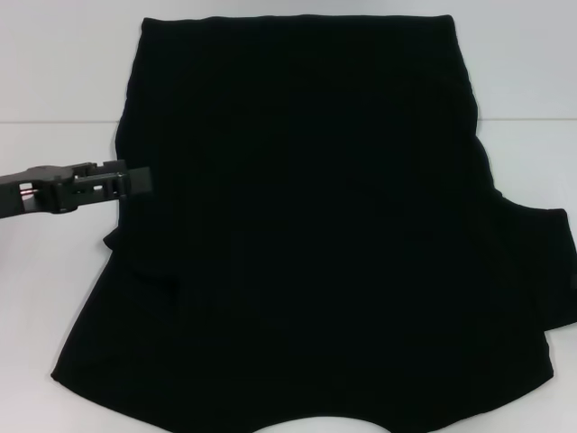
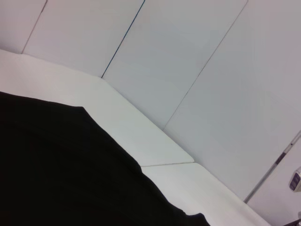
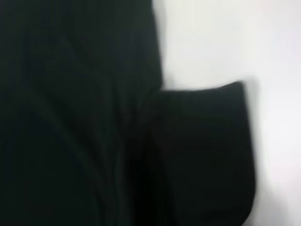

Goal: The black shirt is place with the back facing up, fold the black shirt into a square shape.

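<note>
One sleeve (image 1: 544,262) is sticking out past the side edge of the black shirt, so my right gripper should fold that sleeve in over the shirt's body (image 1: 442,257) before it folds the body.
The black shirt (image 1: 315,244) lies spread over the white table (image 1: 54,72), blank side up, and fills most of the head view. Its right sleeve (image 1: 550,262) sticks out to the right. On the left side, a fold of cloth (image 1: 135,266) lies tucked along the edge. My left gripper (image 1: 135,179) reaches in from the left and hovers at the shirt's left edge, at mid height. The left wrist view shows the shirt's edge (image 2: 56,174) on the table. The right wrist view shows the shirt's body (image 3: 70,117) and a sleeve (image 3: 202,150) close up. My right gripper is out of view.
Bare white table surface (image 1: 36,298) runs along the left of the shirt and behind it. White wall panels (image 2: 188,56) rise beyond the table's far edge. A table seam (image 2: 169,164) runs near the shirt's corner.
</note>
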